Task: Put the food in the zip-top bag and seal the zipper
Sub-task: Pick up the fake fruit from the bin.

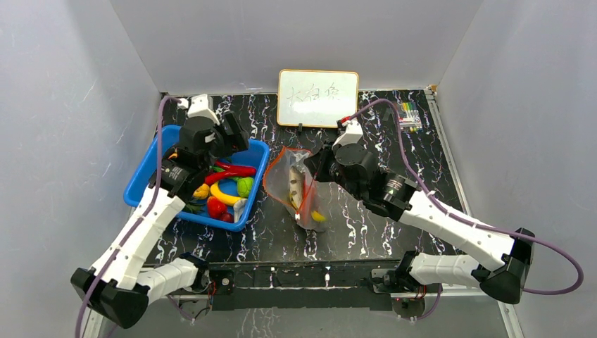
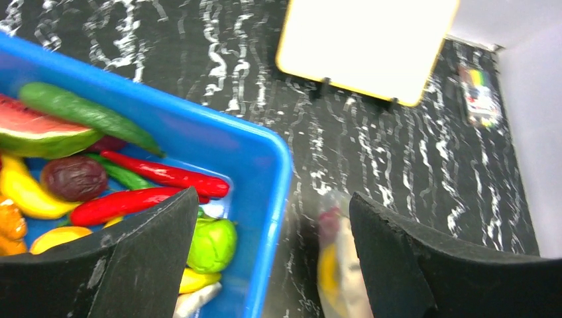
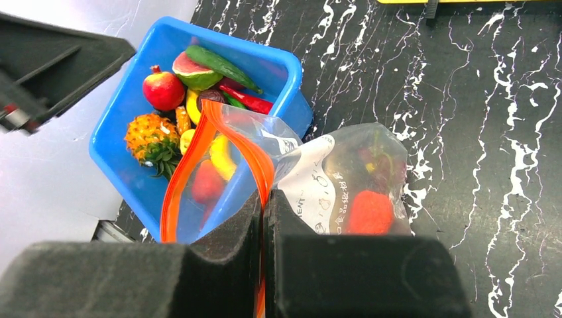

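Note:
My open left gripper should go on moving toward the pomegranate (image 3: 163, 90), which lies uncovered on top of the blue basket's food, and close at its round body (image 3: 164, 94).
The clear zip-top bag (image 1: 296, 189) stands on the table, its mouth held open as a loop of the red-orange zipper (image 3: 219, 142). My right gripper (image 3: 264, 211) is shut on that strip at the mouth's near side; in the top view it (image 1: 315, 163) is at the bag's right edge. A red berry (image 3: 370, 212), dark grapes (image 3: 370, 162) and a yellow piece (image 1: 318, 216) lie inside the bag. My left gripper (image 2: 272, 258) is open and empty above the blue basket's right rim (image 2: 278, 185), over red chillies (image 2: 166, 175) and a green round fruit (image 2: 212, 244).
The blue basket (image 1: 144, 176) at the left holds more food: banana (image 1: 224, 193), watermelon slice (image 2: 40, 132), cucumber (image 2: 79, 112), pineapple (image 3: 149, 136), pomegranate (image 3: 162, 89). A whiteboard (image 1: 318, 97) stands at the back. Markers (image 1: 410, 116) lie at the back right. Grey walls enclose the table.

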You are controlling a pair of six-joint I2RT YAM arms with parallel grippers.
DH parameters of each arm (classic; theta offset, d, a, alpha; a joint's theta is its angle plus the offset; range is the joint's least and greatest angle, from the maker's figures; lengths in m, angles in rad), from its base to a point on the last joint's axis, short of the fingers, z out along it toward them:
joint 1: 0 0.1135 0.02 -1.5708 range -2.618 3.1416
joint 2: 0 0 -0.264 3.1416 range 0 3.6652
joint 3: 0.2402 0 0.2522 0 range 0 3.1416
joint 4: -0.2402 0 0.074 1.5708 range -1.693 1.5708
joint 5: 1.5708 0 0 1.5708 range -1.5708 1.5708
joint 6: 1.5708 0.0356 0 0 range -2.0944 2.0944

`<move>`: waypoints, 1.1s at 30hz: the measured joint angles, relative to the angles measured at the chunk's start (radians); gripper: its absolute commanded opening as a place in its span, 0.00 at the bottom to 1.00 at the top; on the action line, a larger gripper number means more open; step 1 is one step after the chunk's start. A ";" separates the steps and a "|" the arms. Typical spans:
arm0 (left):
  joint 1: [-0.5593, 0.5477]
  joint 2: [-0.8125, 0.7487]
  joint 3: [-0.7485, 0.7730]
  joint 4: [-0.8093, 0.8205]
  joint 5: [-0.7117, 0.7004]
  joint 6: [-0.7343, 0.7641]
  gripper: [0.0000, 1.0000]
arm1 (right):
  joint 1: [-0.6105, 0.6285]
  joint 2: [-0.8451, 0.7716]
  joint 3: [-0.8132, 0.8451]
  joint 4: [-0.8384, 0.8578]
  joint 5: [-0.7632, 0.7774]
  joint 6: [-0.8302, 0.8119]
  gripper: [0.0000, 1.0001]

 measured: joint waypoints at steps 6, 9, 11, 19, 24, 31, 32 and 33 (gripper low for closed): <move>0.220 0.051 -0.072 0.023 0.082 -0.016 0.87 | 0.000 -0.024 -0.018 -0.005 0.003 0.000 0.00; 0.303 0.085 -0.087 0.021 0.089 -0.007 0.98 | 0.000 -0.029 -0.018 -0.006 0.009 0.000 0.00; 0.349 0.105 -0.087 0.021 0.085 0.003 0.98 | 0.000 -0.032 -0.018 -0.006 0.014 -0.001 0.00; 0.574 0.176 -0.087 0.023 0.040 0.077 0.98 | 0.000 -0.040 -0.018 -0.007 0.025 -0.004 0.00; 0.640 0.218 -0.113 0.042 0.025 0.125 0.98 | 0.000 -0.041 -0.018 -0.007 0.027 -0.004 0.00; 0.669 0.285 -0.118 0.061 0.027 0.167 0.98 | 0.000 -0.040 -0.018 -0.008 0.026 -0.004 0.00; 0.673 0.296 -0.118 0.062 0.027 0.171 0.98 | 0.000 -0.040 -0.018 -0.008 0.026 -0.005 0.00; 0.676 0.305 -0.118 0.062 0.027 0.172 0.98 | 0.000 -0.040 -0.018 -0.008 0.026 -0.005 0.00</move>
